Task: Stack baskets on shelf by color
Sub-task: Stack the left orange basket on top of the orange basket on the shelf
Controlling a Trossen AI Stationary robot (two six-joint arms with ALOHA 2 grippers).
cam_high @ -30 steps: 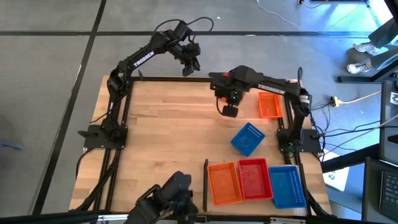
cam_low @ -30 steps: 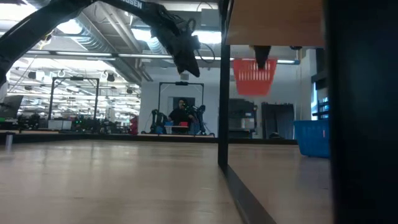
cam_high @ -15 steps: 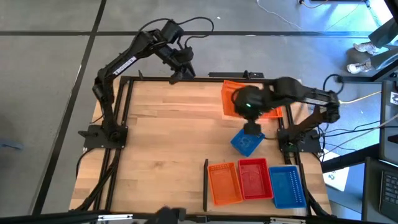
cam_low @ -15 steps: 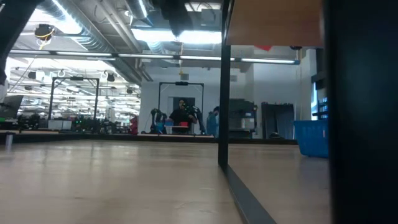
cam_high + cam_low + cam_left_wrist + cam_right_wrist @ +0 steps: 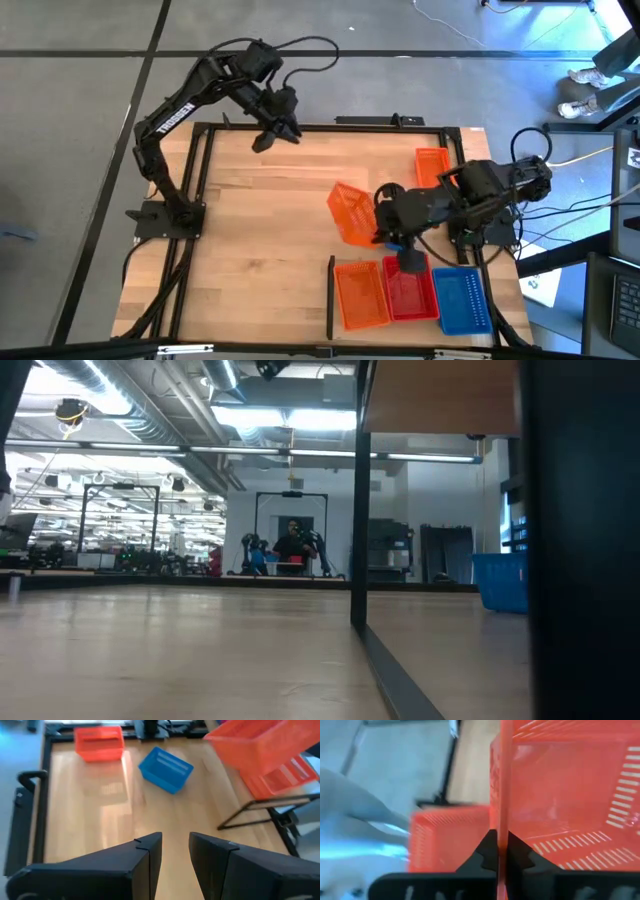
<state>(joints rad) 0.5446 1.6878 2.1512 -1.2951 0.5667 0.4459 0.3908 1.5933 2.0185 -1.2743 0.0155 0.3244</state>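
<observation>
The orange basket in my right gripper [image 5: 352, 212] hangs tilted beyond the near row. Next, I bring it back and line it up squarely over the row's orange basket [image 5: 362, 296].
My right gripper [image 5: 378, 222] hangs over the board [image 5: 260, 220], shut on an orange basket [image 5: 350, 212] that is tilted in the air beyond the row at the near edge. In that row an orange basket [image 5: 360, 295], a red one [image 5: 405, 295] and a blue one [image 5: 460, 298] rest on their bottoms. Another orange basket [image 5: 432, 165] and a loose blue basket [image 5: 165, 768] lie flat on the board. My left gripper [image 5: 272, 132] is raised at the far left, open [image 5: 175, 845] with nothing between its fingers. My right gripper pinches one side wall of the orange basket at its rim [image 5: 503, 795], one finger inside the basket and one outside. The wall shows edge-on between the fingers. The basket is lifted clear of the board and tilted, with its open side turned up and toward the table's right.
A short black divider strip [image 5: 330, 295] stands left of the near row. Black frame rails [image 5: 195, 200] border the board. The left half of the board is bare wood. A person sits far off in the room behind [image 5: 292, 545].
My right gripper has swung from the far right part of the board toward the near edge and up, carrying the orange basket, which has turned and now hangs tilted by the near row. My left gripper has risen and drawn back toward the table's left.
</observation>
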